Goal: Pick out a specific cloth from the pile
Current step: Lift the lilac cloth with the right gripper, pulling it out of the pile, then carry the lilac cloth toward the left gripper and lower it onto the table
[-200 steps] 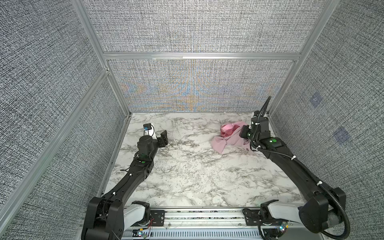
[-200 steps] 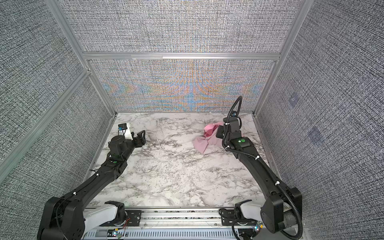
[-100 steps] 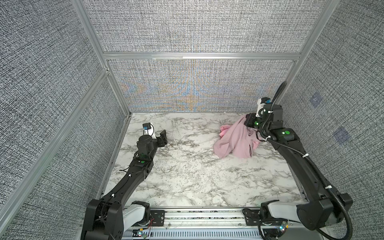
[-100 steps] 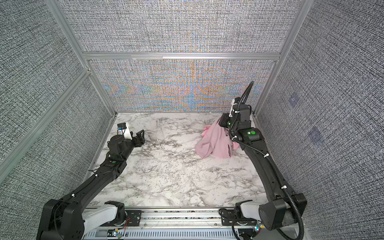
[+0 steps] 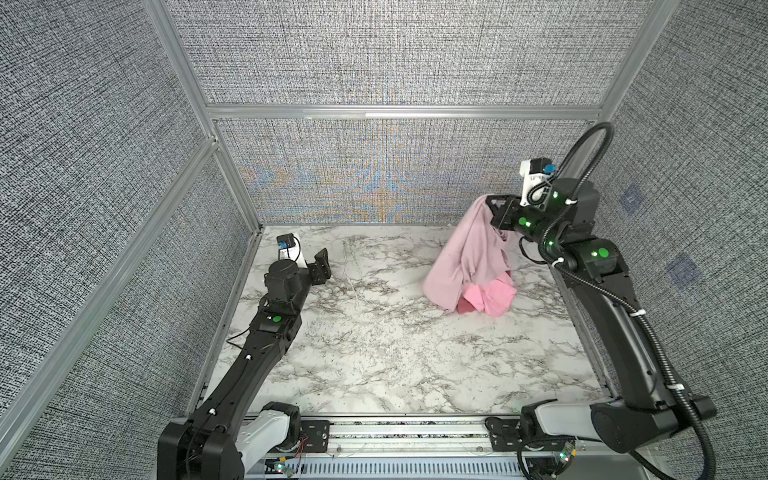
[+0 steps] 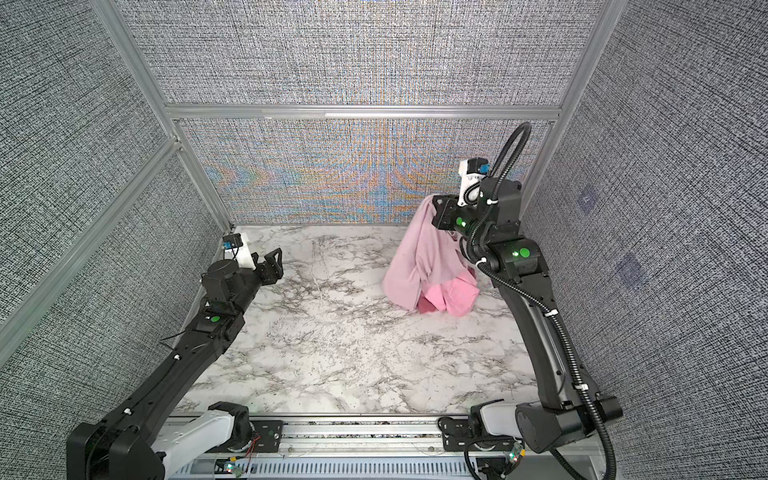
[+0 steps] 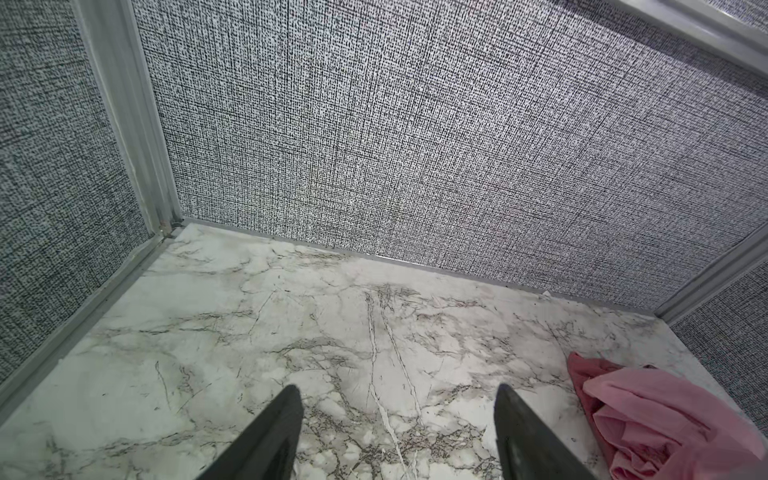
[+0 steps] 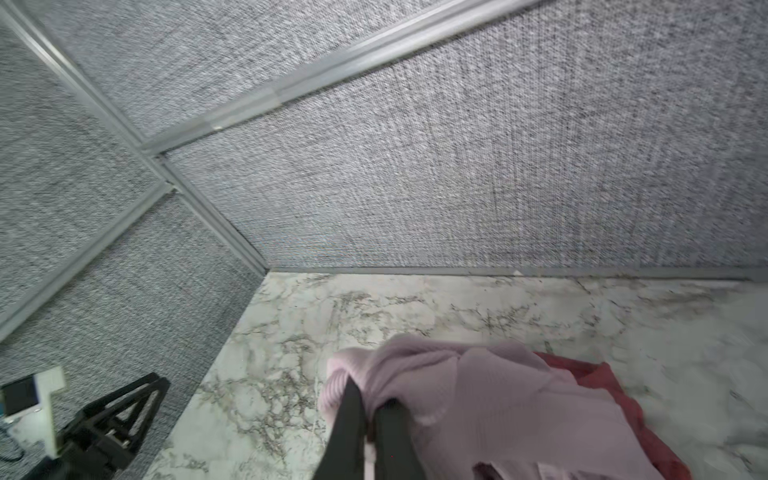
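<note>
The mauve-pink cloth is rising alone from the pile. My right gripper should keep carrying it toward my left gripper until it lies on open marble.
The cloth, a large pale mauve-pink sheet, hangs in a tall drape at the back right. My right gripper is shut on its top fold and held high above the marble table. Its lower hem still rests on the table and over the pile. In the right wrist view the fingers pinch a bunched fold of the cloth. What shows of the pile is a bright pink cloth and a dark rose-red cloth underneath. My left gripper stands open and empty at the back left, far from the cloths.
Grey fabric walls with aluminium rails close in the back and both sides. The right arm's cable loop rises near the right corner post. In the left wrist view the pile lies off to one side of the open fingers.
My right gripper has risen and pulled back toward the rear right corner with the cloth, stretching it into a tall drape and uncovering the bright pink cloth. The left arm has barely moved.
</note>
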### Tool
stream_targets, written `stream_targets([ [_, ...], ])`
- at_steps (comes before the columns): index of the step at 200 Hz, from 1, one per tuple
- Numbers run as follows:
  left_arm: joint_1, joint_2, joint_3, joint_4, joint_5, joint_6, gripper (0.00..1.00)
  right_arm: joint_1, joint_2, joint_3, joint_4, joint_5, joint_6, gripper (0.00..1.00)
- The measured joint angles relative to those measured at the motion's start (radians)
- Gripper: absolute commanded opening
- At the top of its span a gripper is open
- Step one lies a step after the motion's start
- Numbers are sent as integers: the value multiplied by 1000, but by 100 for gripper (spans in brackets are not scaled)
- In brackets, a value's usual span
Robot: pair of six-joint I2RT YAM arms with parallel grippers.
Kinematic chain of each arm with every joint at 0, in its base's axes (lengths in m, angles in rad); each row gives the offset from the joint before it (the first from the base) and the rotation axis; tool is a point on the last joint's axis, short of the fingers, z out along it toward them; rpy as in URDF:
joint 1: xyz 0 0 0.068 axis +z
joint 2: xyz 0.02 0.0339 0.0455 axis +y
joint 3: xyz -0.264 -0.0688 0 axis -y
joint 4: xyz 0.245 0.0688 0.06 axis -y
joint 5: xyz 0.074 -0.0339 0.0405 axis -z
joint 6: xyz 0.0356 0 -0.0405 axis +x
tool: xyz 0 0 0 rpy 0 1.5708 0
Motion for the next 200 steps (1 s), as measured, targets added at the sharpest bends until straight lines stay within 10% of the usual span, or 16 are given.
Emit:
stream_targets([
  [200, 19, -293, 317, -557, -243, 50, 73, 505, 593, 473, -64, -319, -118, 0],
])
